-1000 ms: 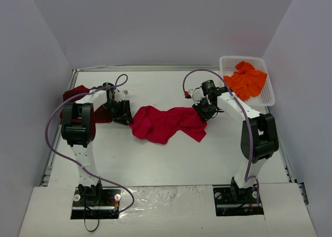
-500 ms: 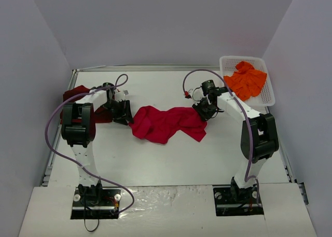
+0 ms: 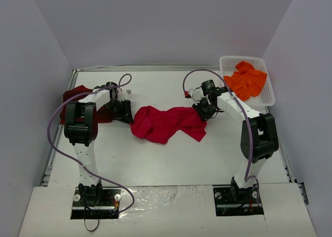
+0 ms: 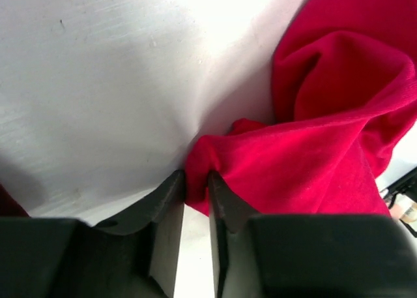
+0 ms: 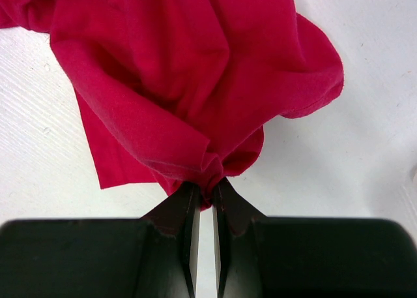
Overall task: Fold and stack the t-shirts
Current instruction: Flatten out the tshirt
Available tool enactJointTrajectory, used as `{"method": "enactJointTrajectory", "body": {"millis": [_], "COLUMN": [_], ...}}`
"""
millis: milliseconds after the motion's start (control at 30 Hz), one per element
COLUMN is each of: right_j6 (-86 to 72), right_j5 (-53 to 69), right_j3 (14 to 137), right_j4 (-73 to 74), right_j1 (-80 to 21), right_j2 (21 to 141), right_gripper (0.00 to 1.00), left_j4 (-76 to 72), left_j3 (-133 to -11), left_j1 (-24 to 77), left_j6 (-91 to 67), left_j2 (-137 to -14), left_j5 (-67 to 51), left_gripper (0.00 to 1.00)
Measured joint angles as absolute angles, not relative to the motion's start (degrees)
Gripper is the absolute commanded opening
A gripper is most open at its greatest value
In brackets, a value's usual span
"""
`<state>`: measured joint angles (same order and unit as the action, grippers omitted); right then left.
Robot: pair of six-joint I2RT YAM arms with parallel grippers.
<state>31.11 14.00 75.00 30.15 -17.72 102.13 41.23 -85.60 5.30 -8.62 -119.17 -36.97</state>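
My right gripper should open while my left gripper pulls the cloth straight toward the maroon t-shirt (image 3: 104, 114), because my right gripper is holding the red t-shirt in a bunched fold (image 5: 199, 158).
The bright red t-shirt (image 3: 166, 124) lies crumpled in the middle of the table, stretched between both arms. My left gripper (image 3: 128, 117) is shut on its left edge; the left wrist view shows the cloth (image 4: 306, 154) pinched between the fingertips (image 4: 176, 184). My right gripper (image 3: 201, 114) is shut on its right edge; the right wrist view shows a bunched fold (image 5: 195, 102) held at the fingertips (image 5: 225, 193). The dark maroon t-shirt (image 3: 72, 95) lies at the far left, partly hidden by the left arm. The orange t-shirt (image 3: 246, 80) lies in the basket.
A white plastic lattice basket (image 3: 267, 94) stands at the back right corner. The table's raised metal edge (image 3: 155, 68) runs along the back. Grey walls close in on three sides.
The left arm has shifted slightly to the right and back with the red shirt's edge in its grip. The right arm and the shirt's shape are nearly unchanged.
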Motion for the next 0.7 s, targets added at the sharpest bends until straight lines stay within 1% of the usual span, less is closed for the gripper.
{"method": "enactJointTrajectory", "body": {"millis": [67,100,133,267,433,600,700], "right_j6": [31.1,31.1,31.1,31.1,31.1,30.5,30.0], "right_j5": [14.0,14.0,14.0,14.0,13.9,13.0,12.6], "right_j3": [75.0,75.0,75.0,75.0,75.0,75.5,78.4], "right_j4": [30.2,30.1,30.1,30.1,30.0,30.0,30.4], "right_j1": [-17.7,-17.7,-17.7,-17.7,-17.5,-16.1,-13.9], "right_j2": [102.1,102.1,102.1,102.2,102.2,102.2,102.2], "right_gripper": [0.0,0.0,0.0,0.0,0.0,0.0,0.0], "left_j4": [41.2,41.3,41.3,42.0,44.0,45.8,47.2], "left_j3": [-85.8,-85.8,-85.9,-86.7,-89.1,-93.8,-98.0], "left_j1": [5.5,5.6,5.6,5.8,6.0,6.0,6.0], "left_j6": [-8.3,-8.1,-7.8,-5.5,-1.2,3.4,5.3], "left_j2": [-119.3,-119.3,-119.3,-119.2,-117.7,-112.2,-108.3], "left_j5": [-36.7,-36.4,-36.1,-34.1,-28.0,-20.6,-17.3], "left_gripper": [0.13,0.04,0.02,0.02,0.02,0.02,0.02]}}
